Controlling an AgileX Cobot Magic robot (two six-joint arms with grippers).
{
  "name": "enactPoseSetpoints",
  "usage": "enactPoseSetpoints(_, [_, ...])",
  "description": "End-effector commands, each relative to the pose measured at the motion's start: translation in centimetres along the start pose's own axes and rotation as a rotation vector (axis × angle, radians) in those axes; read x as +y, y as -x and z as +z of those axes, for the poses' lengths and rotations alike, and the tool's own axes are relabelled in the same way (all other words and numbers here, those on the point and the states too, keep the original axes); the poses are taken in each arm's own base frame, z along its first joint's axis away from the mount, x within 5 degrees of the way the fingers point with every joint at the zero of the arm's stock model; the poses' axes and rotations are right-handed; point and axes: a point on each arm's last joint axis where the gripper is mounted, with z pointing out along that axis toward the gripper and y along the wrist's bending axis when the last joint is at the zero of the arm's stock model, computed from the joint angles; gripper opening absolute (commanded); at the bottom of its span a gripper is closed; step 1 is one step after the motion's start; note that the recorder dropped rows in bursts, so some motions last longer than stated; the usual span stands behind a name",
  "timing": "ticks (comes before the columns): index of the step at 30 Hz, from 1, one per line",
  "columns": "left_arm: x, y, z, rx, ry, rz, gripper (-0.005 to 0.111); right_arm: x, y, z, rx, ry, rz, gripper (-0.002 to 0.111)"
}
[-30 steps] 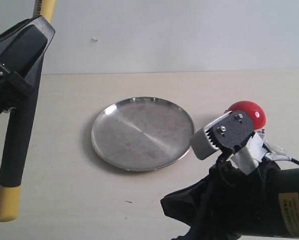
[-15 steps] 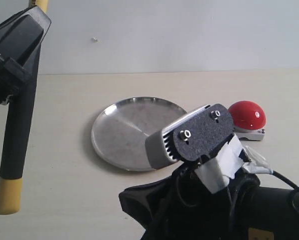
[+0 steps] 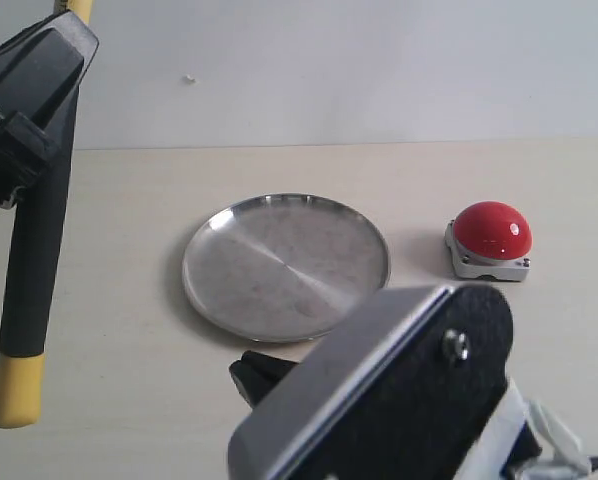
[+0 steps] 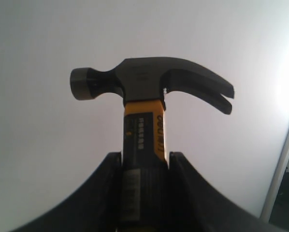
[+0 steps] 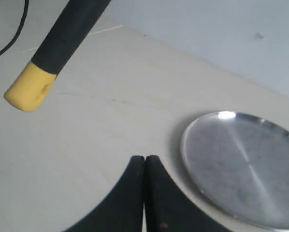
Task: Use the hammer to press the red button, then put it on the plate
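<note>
The hammer is in my left gripper, across the plate from the red button (image 3: 492, 231), so my right gripper should open, level out and grab the hammer handle's lower part (image 3: 33, 285).
The hammer (image 3: 34, 260) hangs upright above the table's left side, yellow end down and head up, out of the exterior view's top. My left gripper (image 3: 29, 115) is shut on its black handle just below the yellow label. In the left wrist view the dark head (image 4: 144, 84) rises above the left gripper (image 4: 144, 157). The steel plate (image 3: 286, 265) lies mid-table and the red button (image 3: 491, 230) sits to its right, uncovered. My right gripper (image 5: 144, 157) is shut on nothing, hovering over the table in front of the plate (image 5: 246, 164); the hammer's yellow end (image 5: 28, 89) is beyond it.
The right arm's wrist block (image 3: 399, 400) fills the lower right of the exterior view, close to the camera. A pale wall (image 3: 329, 70) bounds the table at the back. A black cable (image 5: 9, 29) hangs by the left arm at the far left.
The right arm has pulled back from the red button toward the camera, leaving the button uncovered. The left gripper and hammer have barely moved.
</note>
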Motion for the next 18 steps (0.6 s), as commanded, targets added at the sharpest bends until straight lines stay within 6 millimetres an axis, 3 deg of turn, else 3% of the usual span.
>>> enactPoseSetpoints(1, [-0.4,1.5,0.2,-0.111,-0.028,0.004,0.0,1.5,-0.6,-0.3,-0.076,-0.094,-0.083,0.0])
enactPoseSetpoints(4, [-0.4,1.5,0.2,-0.111,-0.028,0.004,0.0,2.5,-0.4,0.2,-0.06,-0.144,-0.055,0.0])
enactPoseSetpoints(10, [-0.4,1.5,0.2,-0.111,-0.028,0.004,0.0,4.4,2.1,0.6,-0.063,-0.126,0.058,0.005])
enactPoseSetpoints(14, [-0.4,1.5,0.2,-0.111,-0.028,0.004,0.0,4.1,2.6,0.4,-0.077,-0.157,0.061,0.009])
enactPoseSetpoints(18, [-0.4,1.5,0.2,-0.111,-0.029,0.005,0.0,2.8,3.6,-0.7,-0.034,-0.156,0.007,0.005])
